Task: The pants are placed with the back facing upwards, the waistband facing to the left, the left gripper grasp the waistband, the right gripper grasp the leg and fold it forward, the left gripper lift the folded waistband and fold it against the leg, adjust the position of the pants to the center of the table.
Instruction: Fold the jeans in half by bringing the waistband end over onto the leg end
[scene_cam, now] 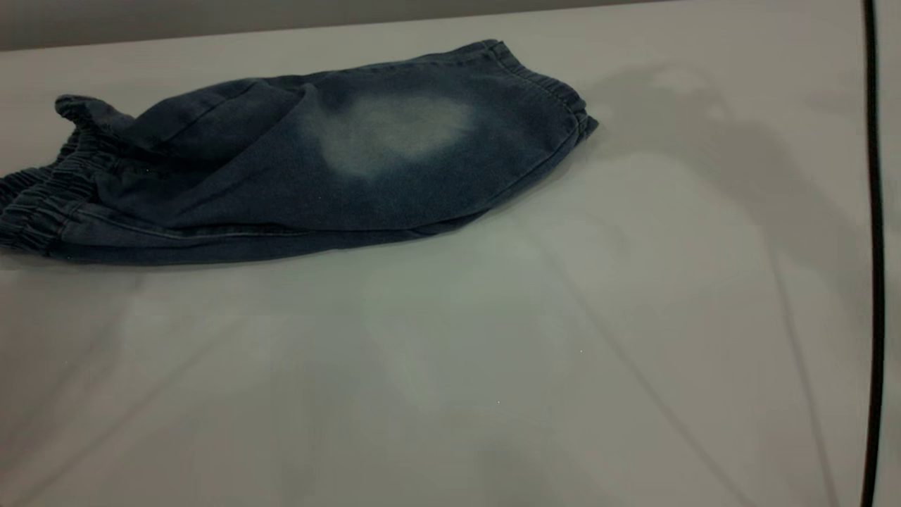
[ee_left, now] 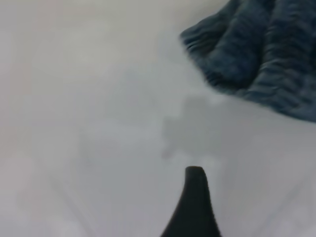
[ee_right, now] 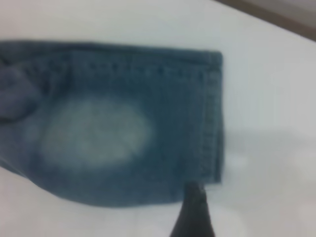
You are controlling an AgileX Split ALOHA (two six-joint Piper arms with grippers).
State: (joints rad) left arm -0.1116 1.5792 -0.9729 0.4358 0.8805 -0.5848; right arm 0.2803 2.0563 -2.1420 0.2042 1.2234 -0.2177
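Note:
My left gripper is to fold the bunched waistband, its far corner jutting apart, so next I reach into the gap and take the waistband first.
The pants lie folded lengthwise on the table, at the back left. The gathered waistband is at the left end. The leg, with its pale faded oval, lies on top and its hem points right. Neither gripper shows in the exterior view. In the left wrist view, the left gripper hovers over bare table, short of the waistband. Only one black finger shows, with nothing against it. In the right wrist view, the right gripper is over the leg. Its one visible finger is at the hem corner, holding nothing.
A thin black cable runs down the right side of the exterior view. The table's far edge passes just behind the pants. Bare tabletop spreads in front of and to the right of the pants.

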